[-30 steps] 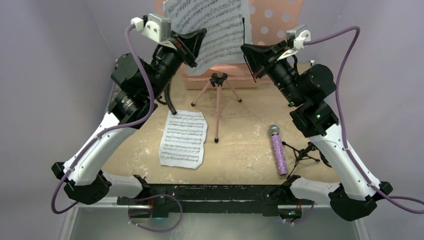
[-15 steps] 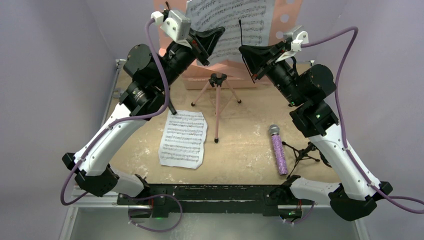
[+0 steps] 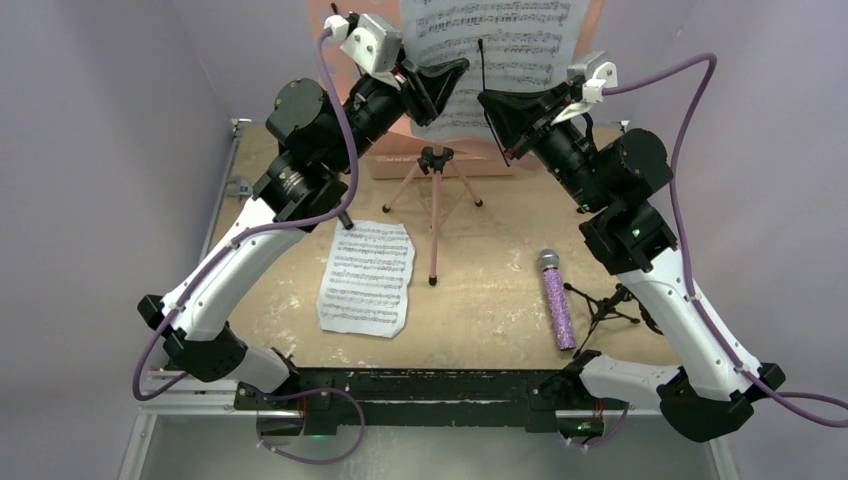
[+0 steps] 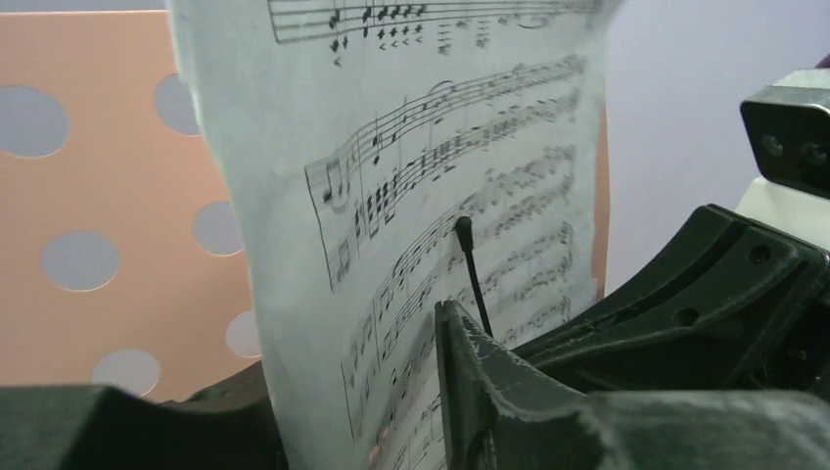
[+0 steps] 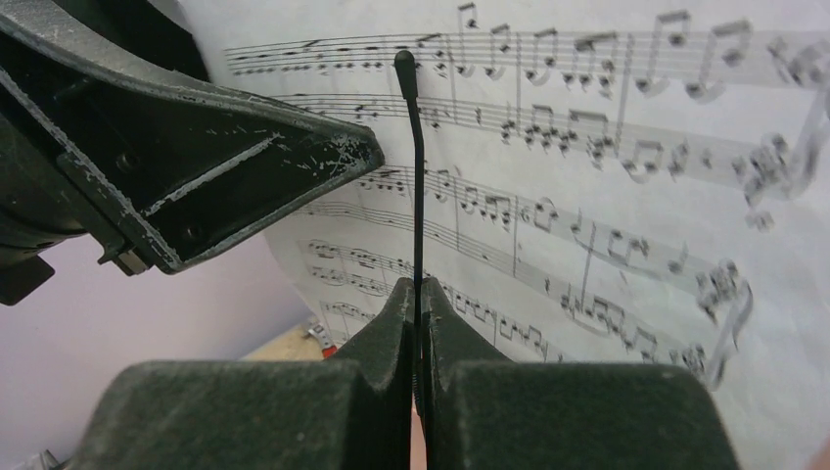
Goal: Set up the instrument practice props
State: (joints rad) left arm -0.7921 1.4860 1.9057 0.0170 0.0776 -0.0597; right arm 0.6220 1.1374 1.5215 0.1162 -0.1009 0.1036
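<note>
The page bends away from the music stand between my left gripper's fingers. My left gripper should therefore open and move back before my right gripper frees the wire.
The pink perforated music stand stands on its tripod legs at the back. A white sheet-music page is upright against its desk. My left gripper is at the page's lower left edge. In the left wrist view its jaws stand apart, and the page hangs loosely between them. My right gripper is shut on the stand's thin black page-holder wire, in front of the page. A second page lies flat on the table. The purple microphone lies beside the black mic stand.
A pink translucent box sits behind the tripod legs. A red-handled tool shows below the page in the right wrist view. Lilac walls close in the left, right and back. The two grippers are close together at the stand.
The left arm has carried the page rightward across the stand's desk, and its jaws have parted from shut. The right gripper has stayed shut on the wire.
</note>
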